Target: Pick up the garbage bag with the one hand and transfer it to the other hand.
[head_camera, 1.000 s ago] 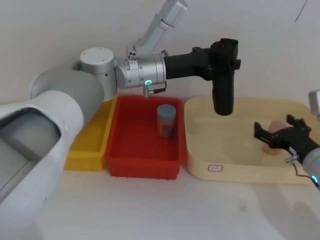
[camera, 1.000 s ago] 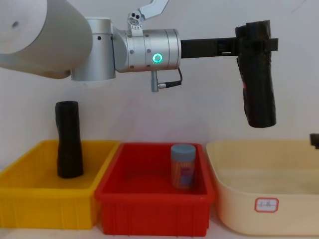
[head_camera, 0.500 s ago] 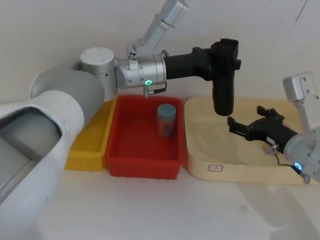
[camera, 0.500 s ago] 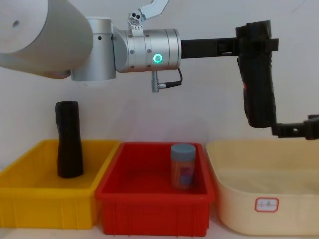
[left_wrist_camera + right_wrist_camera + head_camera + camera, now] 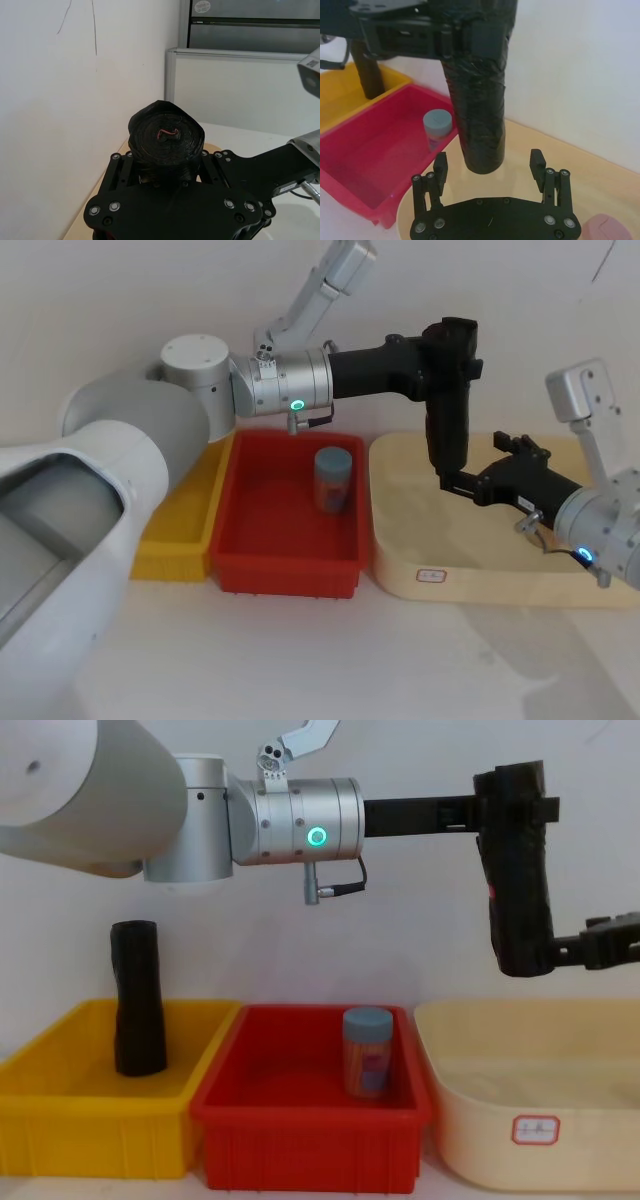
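The garbage bag is wrapped up into a tight, straight roll [image 5: 516, 875]. It will stay standing up when I carry it by its lower part [image 5: 524, 955].
The garbage bag [image 5: 447, 430], a black roll with a small red mark on its side [image 5: 520, 910], hangs upright above the cream tub. My left gripper [image 5: 452, 345], on the arm with the green ring, is shut on the roll's upper part [image 5: 166, 137]. My right gripper [image 5: 475, 462], on the arm with the blue ring, reaches in from the right at the roll's lower end. In the right wrist view its fingers [image 5: 441, 165] stand open, one on each side of the roll's bottom [image 5: 477, 120], with gaps showing.
A red bin [image 5: 283, 562] holds a blue-lidded jar [image 5: 332, 480]. Left of it, a yellow bin [image 5: 170, 562] holds another black roll [image 5: 138, 1010]. The cream tub [image 5: 470, 590] lies below both grippers, with a pink object [image 5: 602, 227] in it.
My right gripper has risen and moved left to the roll's lower end, still open. The left gripper and the roll have not moved.
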Controlling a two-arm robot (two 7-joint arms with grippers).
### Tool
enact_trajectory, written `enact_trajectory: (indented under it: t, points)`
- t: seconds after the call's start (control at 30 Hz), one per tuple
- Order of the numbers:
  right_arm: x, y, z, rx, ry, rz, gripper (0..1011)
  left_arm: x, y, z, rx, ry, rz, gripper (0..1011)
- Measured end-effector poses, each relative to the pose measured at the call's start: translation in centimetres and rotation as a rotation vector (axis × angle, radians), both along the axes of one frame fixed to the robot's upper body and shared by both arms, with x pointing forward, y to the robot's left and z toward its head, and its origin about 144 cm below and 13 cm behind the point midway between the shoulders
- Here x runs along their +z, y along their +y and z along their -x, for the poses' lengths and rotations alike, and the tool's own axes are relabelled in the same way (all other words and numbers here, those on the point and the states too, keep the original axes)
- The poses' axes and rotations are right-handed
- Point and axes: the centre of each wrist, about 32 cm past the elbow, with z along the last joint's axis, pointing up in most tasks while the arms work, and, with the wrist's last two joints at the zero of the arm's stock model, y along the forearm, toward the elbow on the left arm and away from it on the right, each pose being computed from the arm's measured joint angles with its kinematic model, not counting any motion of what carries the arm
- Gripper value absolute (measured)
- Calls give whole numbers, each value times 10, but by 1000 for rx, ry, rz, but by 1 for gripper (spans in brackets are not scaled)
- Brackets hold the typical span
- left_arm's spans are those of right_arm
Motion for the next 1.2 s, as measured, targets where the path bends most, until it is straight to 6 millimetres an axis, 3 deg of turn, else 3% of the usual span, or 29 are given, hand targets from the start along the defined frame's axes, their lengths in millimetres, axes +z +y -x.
enact_trajectory:
  t: [1.2]
  points:
    - [10,5,-2,3,-12,1,1000,0,0,0,1,0,0,497]
